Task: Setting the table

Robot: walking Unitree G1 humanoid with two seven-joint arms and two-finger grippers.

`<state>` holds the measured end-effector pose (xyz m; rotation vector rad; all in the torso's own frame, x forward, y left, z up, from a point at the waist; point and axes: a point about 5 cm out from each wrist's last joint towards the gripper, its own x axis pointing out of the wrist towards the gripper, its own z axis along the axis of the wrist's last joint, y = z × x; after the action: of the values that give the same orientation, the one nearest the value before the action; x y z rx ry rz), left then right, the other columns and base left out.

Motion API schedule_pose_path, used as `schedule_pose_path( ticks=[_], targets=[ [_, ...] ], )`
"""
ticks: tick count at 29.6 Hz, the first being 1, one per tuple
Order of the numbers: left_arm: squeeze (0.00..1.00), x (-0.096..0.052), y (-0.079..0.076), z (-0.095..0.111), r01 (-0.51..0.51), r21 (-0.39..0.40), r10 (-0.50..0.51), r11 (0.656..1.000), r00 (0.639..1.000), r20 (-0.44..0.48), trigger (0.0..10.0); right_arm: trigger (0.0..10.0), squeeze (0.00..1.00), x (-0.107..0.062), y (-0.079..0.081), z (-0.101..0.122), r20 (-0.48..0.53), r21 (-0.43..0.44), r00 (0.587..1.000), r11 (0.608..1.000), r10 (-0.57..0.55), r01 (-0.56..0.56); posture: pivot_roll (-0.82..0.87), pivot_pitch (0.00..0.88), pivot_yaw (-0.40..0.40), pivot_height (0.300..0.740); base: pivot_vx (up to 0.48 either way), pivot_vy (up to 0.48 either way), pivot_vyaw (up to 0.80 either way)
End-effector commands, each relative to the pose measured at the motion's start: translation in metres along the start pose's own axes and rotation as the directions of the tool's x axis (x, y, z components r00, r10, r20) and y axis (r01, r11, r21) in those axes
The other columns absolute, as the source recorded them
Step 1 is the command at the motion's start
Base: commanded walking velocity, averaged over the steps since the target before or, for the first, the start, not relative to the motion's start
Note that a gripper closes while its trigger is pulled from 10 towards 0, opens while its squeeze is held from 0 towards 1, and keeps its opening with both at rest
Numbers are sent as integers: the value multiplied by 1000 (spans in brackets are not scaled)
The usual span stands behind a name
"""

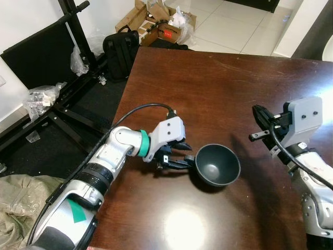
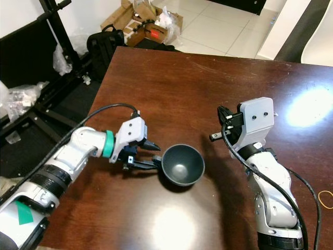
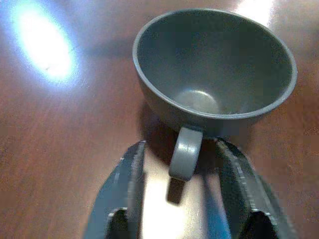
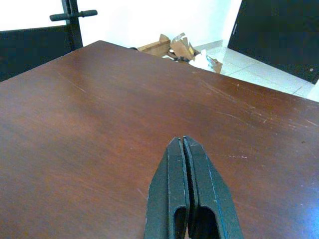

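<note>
The dark grey cup point(image 1: 217, 165) will stay upright rather than tip when I carry it, because the cup's handle between my fingers is a thick, flat-sided piece point(image 3: 186, 154).
A dark grey cup point(image 1: 217, 164) stands upright on the brown wooden table point(image 1: 218, 83), its handle point(image 3: 183, 152) pointing toward my left arm. My left gripper point(image 1: 182, 155) is open at the cup's left side. Its two black fingers point(image 3: 130, 179) straddle the handle without touching it. The cup point(image 3: 214, 69) is empty inside. My right gripper point(image 4: 184, 149) is shut with nothing in it. It hovers above the table to the right of the cup point(image 2: 182, 165), and its body point(image 2: 253, 122) is raised.
The table's left edge drops to a floor with a black folded stand point(image 1: 57, 78), a black backpack point(image 1: 120, 52), plastic bags and open cardboard boxes point(image 1: 161, 23). Crumpled cloth point(image 1: 21, 208) lies at the lower left. A rubber band point(image 2: 326, 199) lies on the table's right.
</note>
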<state>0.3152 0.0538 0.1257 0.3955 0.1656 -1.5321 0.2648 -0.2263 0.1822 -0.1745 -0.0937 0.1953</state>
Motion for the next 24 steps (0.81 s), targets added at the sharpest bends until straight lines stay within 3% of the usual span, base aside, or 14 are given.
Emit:
schedule_pose_path(
  ticks=[1,2,3,17,22,23,24],
  targets=[
    [0,1,-4,-8,10,-15,-10,1000,1000,-22,3333,10000,0,-1,3,1,1,10,1000,1000,8,-8,-111,35,86,740,0,0,0],
    [0,1,-4,-8,11,-16,-11,1000,1000,-21,1098,10000,0,-1,3,1,0,11,1000,1000,8,-8,-111,35,86,740,0,0,0],
    [0,1,-5,-8,13,-17,-13,1000,1000,-22,0,10000,0,-1,3,1,0,12,1000,1000,8,-8,-111,37,87,740,0,0,0],
    [0,1,-6,-9,15,-23,-15,1000,1000,-16,0,10000,0,0,2,0,-7,16,1000,1000,4,-4,-109,43,85,740,0,0,0],
    [0,-6,-5,-6,-14,-29,14,999,1000,14,0,10000,0,-2,2,0,-3,14,1000,1000,-7,7,-106,45,91,740,0,0,0],
    [0,-11,0,-4,-78,-33,79,996,997,20,10000,10000,0,-3,2,2,6,12,1000,1000,-20,20,-104,46,93,740,0,0,0],
    [0,-11,0,-4,-78,-33,79,996,997,20,10000,10000,0,-3,2,2,6,12,1000,1000,-20,20,-104,46,93,740,0,0,0]
  ],
)
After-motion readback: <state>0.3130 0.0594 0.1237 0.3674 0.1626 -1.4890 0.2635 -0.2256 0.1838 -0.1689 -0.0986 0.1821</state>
